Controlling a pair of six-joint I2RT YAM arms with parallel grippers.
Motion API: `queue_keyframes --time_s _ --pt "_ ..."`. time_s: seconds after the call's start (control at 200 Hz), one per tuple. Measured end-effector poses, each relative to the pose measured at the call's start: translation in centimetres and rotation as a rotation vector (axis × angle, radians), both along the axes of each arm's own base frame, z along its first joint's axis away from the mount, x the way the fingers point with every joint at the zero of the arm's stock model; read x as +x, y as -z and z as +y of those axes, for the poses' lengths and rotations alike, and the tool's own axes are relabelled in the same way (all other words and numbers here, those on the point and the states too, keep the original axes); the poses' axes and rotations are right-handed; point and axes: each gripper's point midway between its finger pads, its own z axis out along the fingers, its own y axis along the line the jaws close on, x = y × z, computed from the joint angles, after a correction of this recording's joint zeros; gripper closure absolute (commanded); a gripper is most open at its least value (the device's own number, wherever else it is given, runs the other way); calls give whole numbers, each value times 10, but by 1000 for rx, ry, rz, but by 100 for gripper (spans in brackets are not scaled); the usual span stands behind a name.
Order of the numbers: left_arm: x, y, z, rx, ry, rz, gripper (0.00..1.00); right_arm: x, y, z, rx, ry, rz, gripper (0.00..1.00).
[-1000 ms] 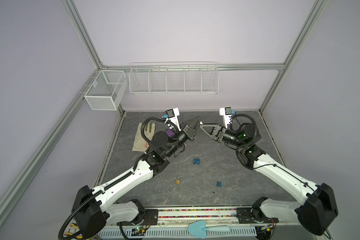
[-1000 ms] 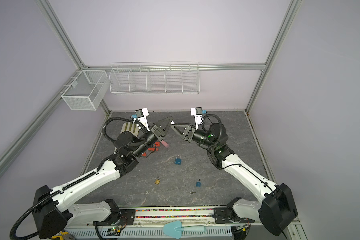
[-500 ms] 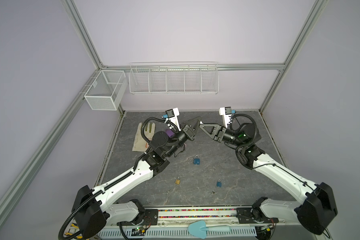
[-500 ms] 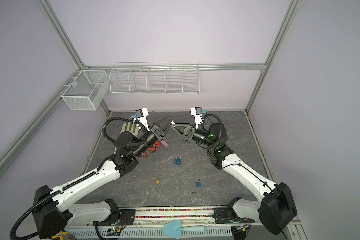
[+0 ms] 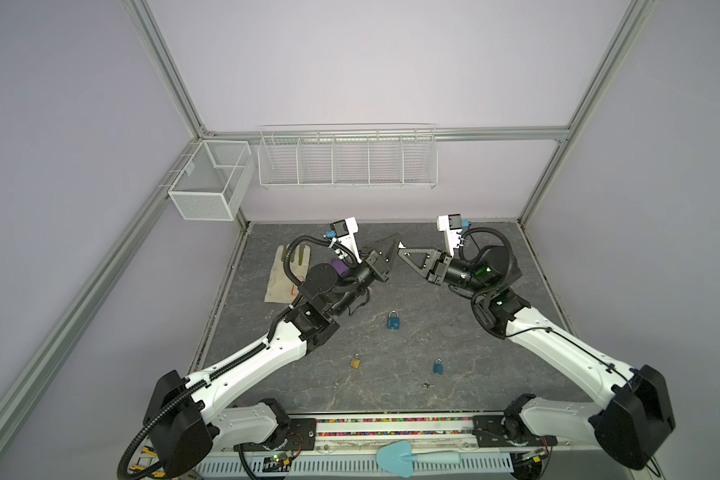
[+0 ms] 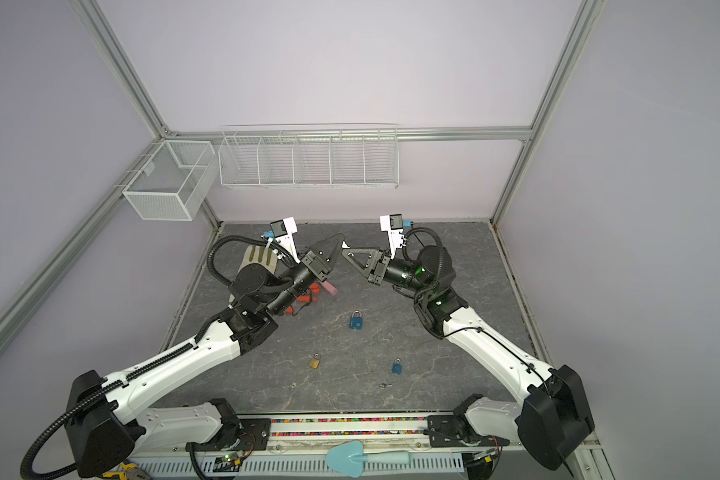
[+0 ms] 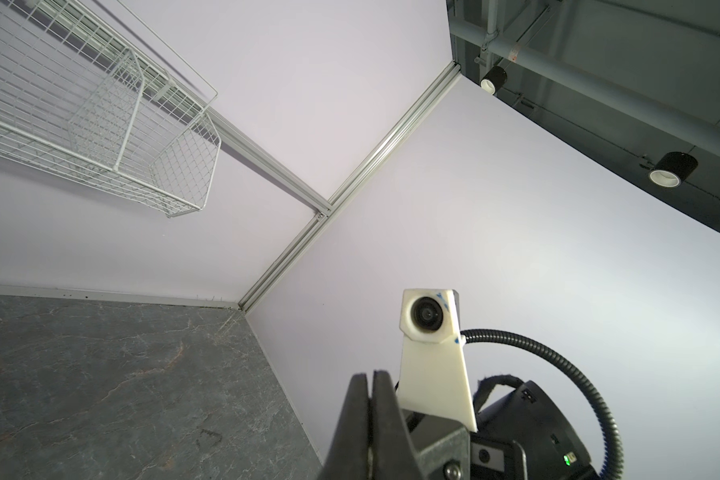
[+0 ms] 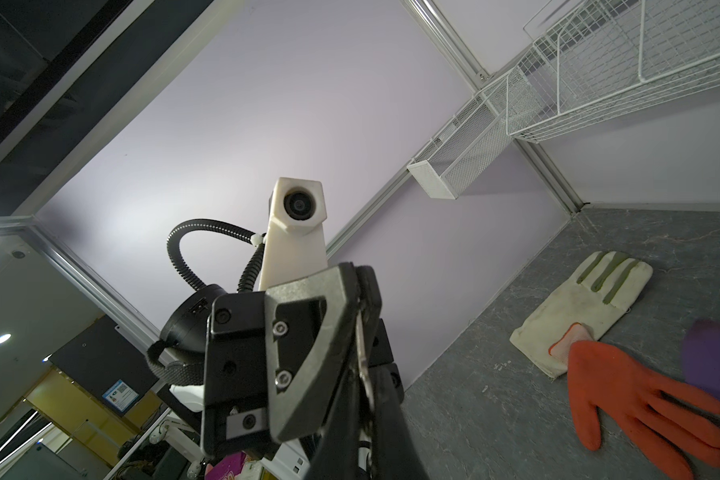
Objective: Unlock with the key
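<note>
I should leave the key to my right gripper, because both my grippers are on it, and pick up the larger blue padlock with my left gripper before unlocking.
Both grippers are raised above the table with their tips meeting. A thin silver key runs from between the fingers of my left gripper into the shut fingers of my right gripper. Each gripper is shut on the key. In the left wrist view the left gripper has its two dark fingers pressed together. Below on the table lie a blue padlock, a brass padlock and a smaller blue padlock. None is touched.
A small loose key lies near the front of the table. A cream glove and an orange glove lie at the back left under the left arm. Wire baskets hang on the back wall. A teal trowel lies on the front rail.
The right gripper's jaws have closed on the key at the left gripper's tip. Both arms have stayed almost where they were.
</note>
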Motion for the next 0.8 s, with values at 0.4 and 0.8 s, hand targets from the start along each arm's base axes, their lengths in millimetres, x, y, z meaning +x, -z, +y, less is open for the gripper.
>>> queue_keyframes --time_s 0.4,0.8 --pt "-4 3 9 19 -26 -12 81 -2 3 4 -81 -14 -7 94" --pt "-24 -3 71 141 -192 12 48 8 61 -11 -365 57 112 94"
